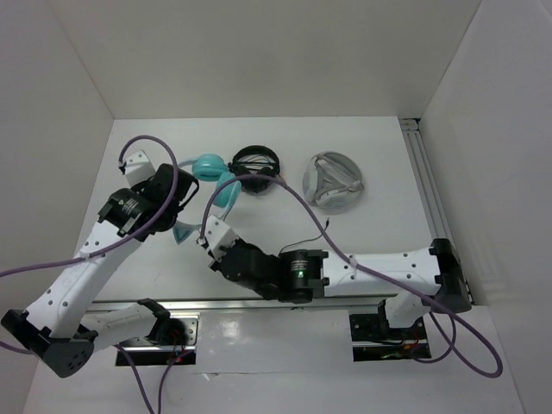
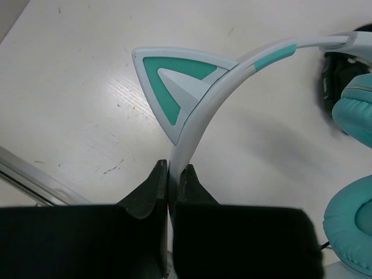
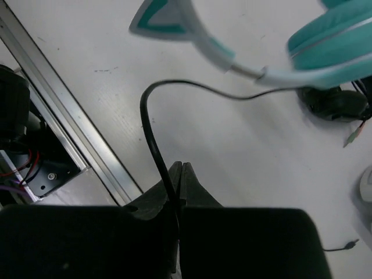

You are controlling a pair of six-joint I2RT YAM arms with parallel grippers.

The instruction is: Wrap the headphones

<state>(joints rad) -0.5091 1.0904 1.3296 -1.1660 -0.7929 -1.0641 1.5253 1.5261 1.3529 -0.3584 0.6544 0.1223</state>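
Observation:
I should keep carrying the cable across the ear cups until it drapes over them, as it loops loosely from my right gripper to the raised headband.
The teal headphones hang over the back left of the table, ear cups next to each other, and also show in the right wrist view. My left gripper is shut on the pale headband just below a cat ear. My right gripper is shut on the thin black cable, which loops up from the jaws to the headband's end near the ear cup. A loose stretch of cable trails to the right behind that gripper.
Smaller black headphones lie right beside the teal ear cups. Grey-white headphones lie further right. An aluminium rail runs along the near table edge. White walls enclose the left, back and right sides.

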